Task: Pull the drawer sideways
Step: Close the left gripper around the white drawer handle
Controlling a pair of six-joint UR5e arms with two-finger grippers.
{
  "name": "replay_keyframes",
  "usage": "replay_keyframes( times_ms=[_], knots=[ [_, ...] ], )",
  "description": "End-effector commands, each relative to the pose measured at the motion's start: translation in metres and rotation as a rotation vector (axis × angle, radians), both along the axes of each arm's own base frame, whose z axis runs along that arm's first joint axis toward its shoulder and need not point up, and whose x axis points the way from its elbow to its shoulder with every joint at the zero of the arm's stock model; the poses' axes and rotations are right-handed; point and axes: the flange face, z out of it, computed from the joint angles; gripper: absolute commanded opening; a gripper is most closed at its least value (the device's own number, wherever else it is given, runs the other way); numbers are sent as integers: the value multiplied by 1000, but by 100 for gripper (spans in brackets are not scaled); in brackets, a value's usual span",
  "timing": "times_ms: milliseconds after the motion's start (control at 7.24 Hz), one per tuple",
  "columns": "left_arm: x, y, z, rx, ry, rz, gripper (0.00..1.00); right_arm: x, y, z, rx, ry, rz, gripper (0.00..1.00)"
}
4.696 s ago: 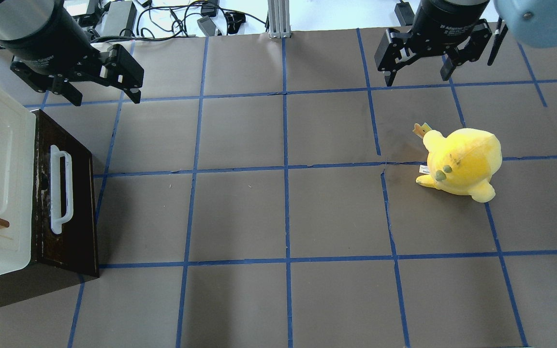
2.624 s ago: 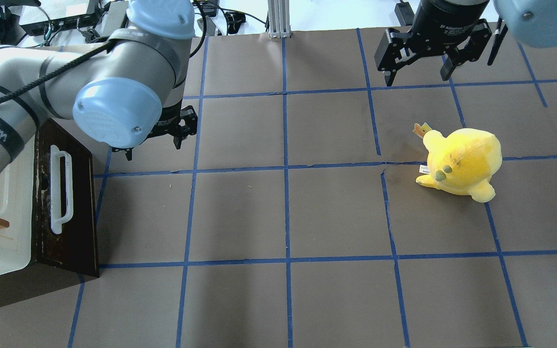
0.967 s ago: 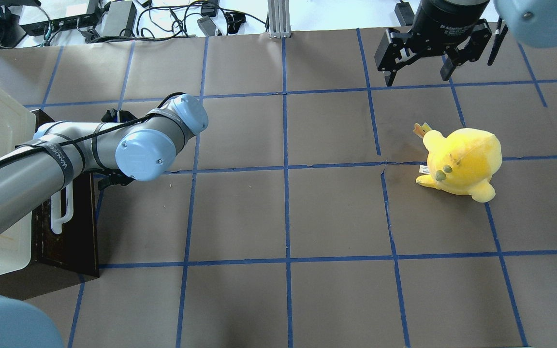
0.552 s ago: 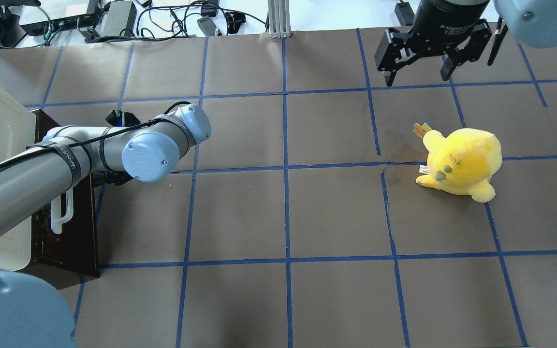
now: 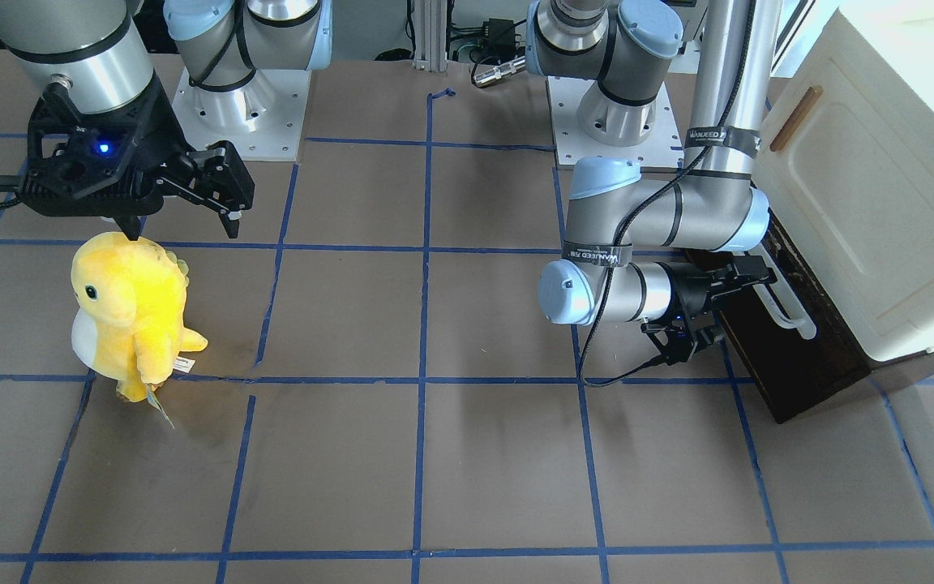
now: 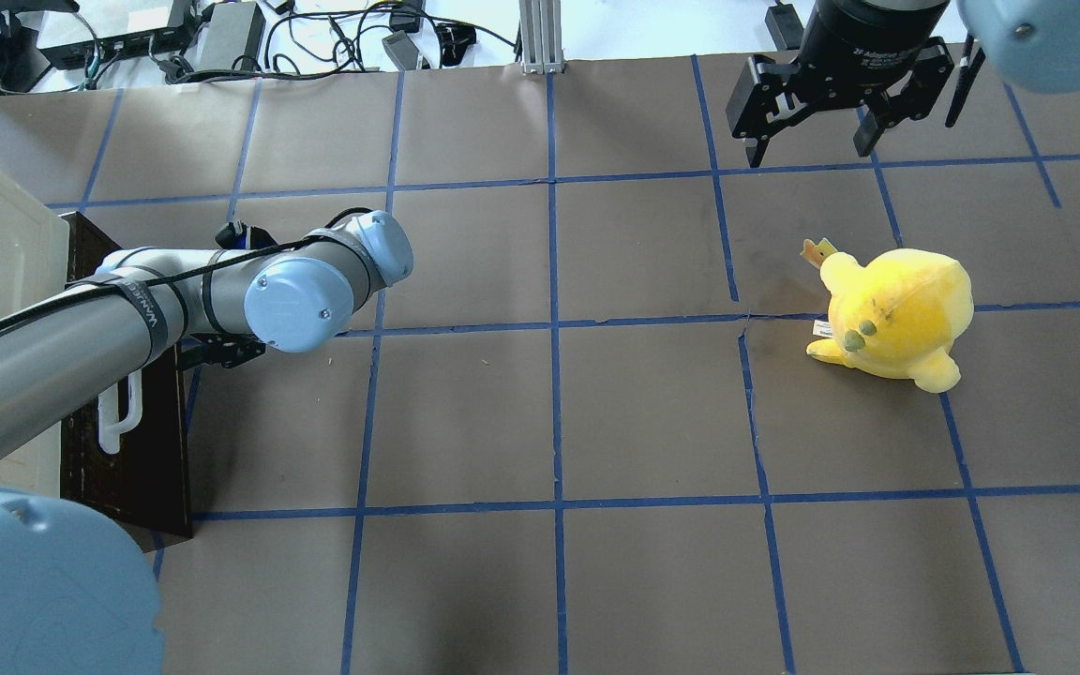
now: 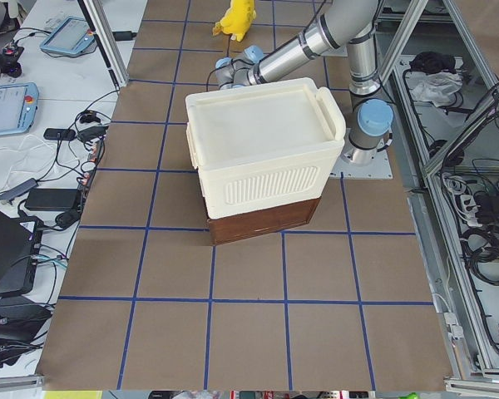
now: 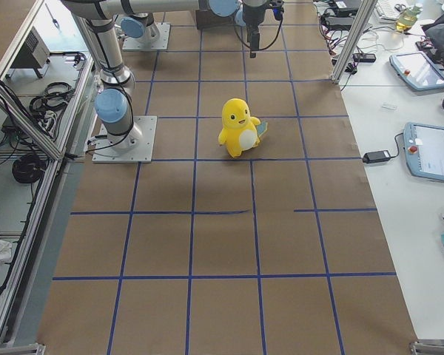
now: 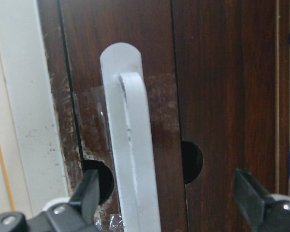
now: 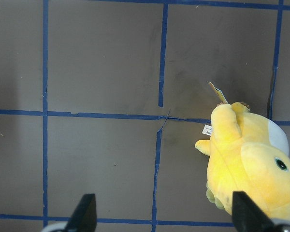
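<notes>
The drawer front (image 5: 786, 364) is set apart from its frame by a dark seam (image 9: 70, 84), so the drawer will come out when I pull, but the cream cabinet will tip a little toward my left gripper at first.
The drawer (image 5: 795, 369) has a dark brown front and a long white loop handle (image 5: 787, 307), and sits shut under a cream cabinet. It also shows in the overhead view (image 6: 132, 459) with its handle (image 6: 116, 424). My left gripper (image 5: 722, 312) is open and level with the handle. In the left wrist view the handle (image 9: 131, 159) stands between the fingers of the left gripper (image 9: 169, 203), nearer the left finger, untouched. My right gripper (image 6: 812, 141) is open and empty, high above the far right of the table.
A cream-white cabinet (image 5: 864, 203) with a small brown wooden handle sits on top of the drawer at the table's left end. A yellow plush toy (image 6: 896, 314) stands on the right side, under my right gripper (image 5: 183, 219). Blue tape lines grid the brown table.
My left arm has swung down from the far back to the drawer front and brought its open gripper around the white handle. The right arm, the drawer and the plush have not moved.
</notes>
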Motion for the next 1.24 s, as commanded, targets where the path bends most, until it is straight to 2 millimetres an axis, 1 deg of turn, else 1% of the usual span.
replay_keyframes(
  times_ms=[0,276,552,691,829,967,1105],
  knots=[
    [1,-1,2,24,-23,-26,81,0,0,0,0,0,0,100],
    [1,1,-1,36,-25,-26,76,0,0,0,0,0,0,100],
    [4,1,0,53,-38,-38,73,0,0,0,0,0,0,100],
    [5,1,0,66,-45,-43,67,0,0,0,0,0,0,100],
    [5,0,1,65,-44,-44,65,0,0,0,0,0,0,100],
    [6,1,-1,69,-45,-42,60,0,0,0,0,0,1,100],
    [5,1,0,68,-43,-41,59,0,0,0,0,0,0,100]
  ],
)
